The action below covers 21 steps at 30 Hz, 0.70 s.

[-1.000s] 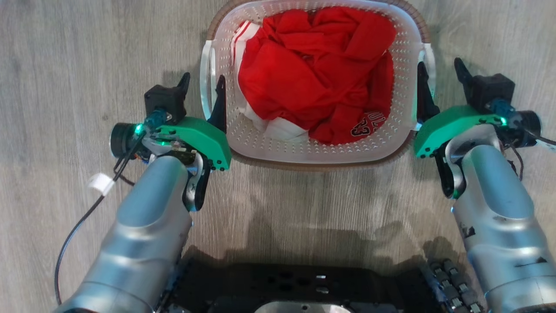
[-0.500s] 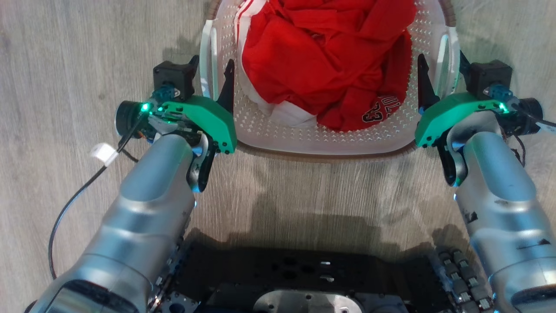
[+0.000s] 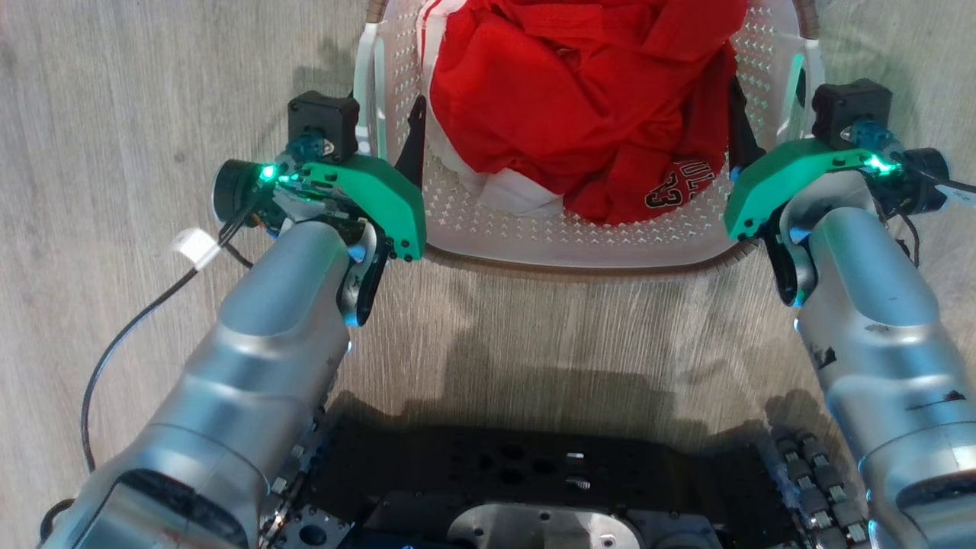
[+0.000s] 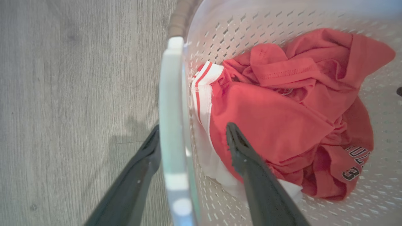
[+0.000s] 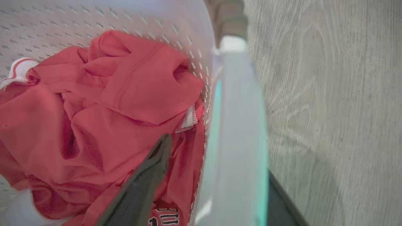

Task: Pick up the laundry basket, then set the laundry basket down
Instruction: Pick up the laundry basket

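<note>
My gripper will lift the basket, and the red and white clothing [image 3: 581, 110] will come along in the same heap, because the clothing lies slumped below the brown rim [image 3: 585, 273].
The laundry basket [image 3: 572, 236] is white and perforated with a brown rim, and stands on the wood floor at the top centre, holding red and white clothing [image 3: 564, 99]. My left gripper [image 3: 385, 107] is open and straddles the basket's left handle [image 3: 371, 91]. In the left wrist view the handle [image 4: 171, 110] passes between the fingers of my left gripper [image 4: 193, 131], the inner finger lying by the clothing [image 4: 282, 116]. My right gripper [image 3: 772, 88] is open astride the right handle [image 3: 797, 84]. The right wrist view shows that handle [image 5: 238, 125] inside my right gripper [image 5: 216, 157], with the outer finger mostly hidden behind it.
Grey wood-grain floor [image 3: 114, 114] lies on all sides of the basket. My dark wheeled base [image 3: 534, 488] fills the bottom edge of the head view. A black cable with a white tag [image 3: 194, 248] hangs off my left forearm.
The head view has shifted, so the basket sits higher and larger. Both grippers have moved down around the handles. Both stay open.
</note>
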Tool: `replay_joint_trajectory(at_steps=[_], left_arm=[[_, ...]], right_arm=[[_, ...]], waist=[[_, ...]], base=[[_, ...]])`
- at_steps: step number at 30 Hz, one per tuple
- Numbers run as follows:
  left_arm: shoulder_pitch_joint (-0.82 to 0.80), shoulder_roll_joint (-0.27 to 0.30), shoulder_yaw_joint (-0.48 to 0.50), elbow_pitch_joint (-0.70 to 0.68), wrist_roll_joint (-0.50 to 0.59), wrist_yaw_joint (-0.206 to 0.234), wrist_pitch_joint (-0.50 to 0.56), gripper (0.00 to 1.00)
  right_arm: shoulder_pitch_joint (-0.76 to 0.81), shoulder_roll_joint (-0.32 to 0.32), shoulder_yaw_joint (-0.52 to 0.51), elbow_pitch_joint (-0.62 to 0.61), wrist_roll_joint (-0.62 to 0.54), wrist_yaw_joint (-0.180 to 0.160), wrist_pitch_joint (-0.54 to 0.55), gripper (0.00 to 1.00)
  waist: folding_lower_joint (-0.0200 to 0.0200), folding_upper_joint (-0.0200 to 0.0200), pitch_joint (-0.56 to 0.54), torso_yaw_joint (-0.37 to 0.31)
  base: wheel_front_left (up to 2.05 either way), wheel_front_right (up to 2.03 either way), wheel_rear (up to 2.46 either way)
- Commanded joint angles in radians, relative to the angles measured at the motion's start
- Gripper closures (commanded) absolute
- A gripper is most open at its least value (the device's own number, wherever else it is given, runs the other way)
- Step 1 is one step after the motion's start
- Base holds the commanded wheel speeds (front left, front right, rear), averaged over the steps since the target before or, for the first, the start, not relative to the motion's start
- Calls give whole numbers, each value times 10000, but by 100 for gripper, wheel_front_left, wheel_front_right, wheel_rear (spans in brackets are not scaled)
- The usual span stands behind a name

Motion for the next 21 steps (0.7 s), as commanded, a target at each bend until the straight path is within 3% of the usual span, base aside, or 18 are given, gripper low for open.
replay_joint_trajectory(at_steps=[1,3,5,6,8,9,10,11,12,13,14,21], left_arm=[[145,245,11,36,-102,47,-65,0],[82,245,-90,106,-176,50,-65,0],[28,245,-183,160,-249,57,-65,0],[3,245,-226,178,-286,64,-65,0],[-39,245,-332,221,-352,55,-65,0],[-61,245,-391,243,-379,48,-65,5],[-80,245,-443,259,-405,51,-65,34],[-94,244,-489,266,-435,57,-65,53],[-103,244,-529,264,-467,64,-65,70],[-106,244,-568,249,-497,66,-65,88],[-105,244,-608,231,-515,67,-65,100],[-46,244,-774,166,-576,100,-65,100]], right_arm=[[311,140,262,-4,65,71,-107,0],[285,147,288,55,86,71,-107,0],[265,157,309,104,107,71,-107,7],[258,162,317,124,116,71,-107,15],[246,175,332,164,135,71,-107,44],[240,180,339,182,143,71,-107,52],[237,184,343,209,150,71,-107,58],[233,188,347,240,150,71,-107,64],[228,191,349,272,145,71,-107,72],[222,195,349,323,134,71,-107,91],[214,201,348,370,126,71,-107,100],[173,275,335,630,129,71,-107,100]], waist=[[1,-1,6,4],[1,-1,13,3],[1,-1,17,-1],[1,-1,20,-4],[1,-1,21,-13],[1,-1,20,-16],[1,-1,17,-19],[1,-1,11,-21],[1,-1,2,-23],[1,-1,-11,-24],[1,-1,-24,-25],[1,-1,-129,-25]], base=[[0,0,0],[0,0,0],[0,0,0],[0,0,0],[0,0,0],[0,0,0],[0,0,0],[0,0,0],[0,0,0],[0,0,0],[0,0,0],[0,0,0]])
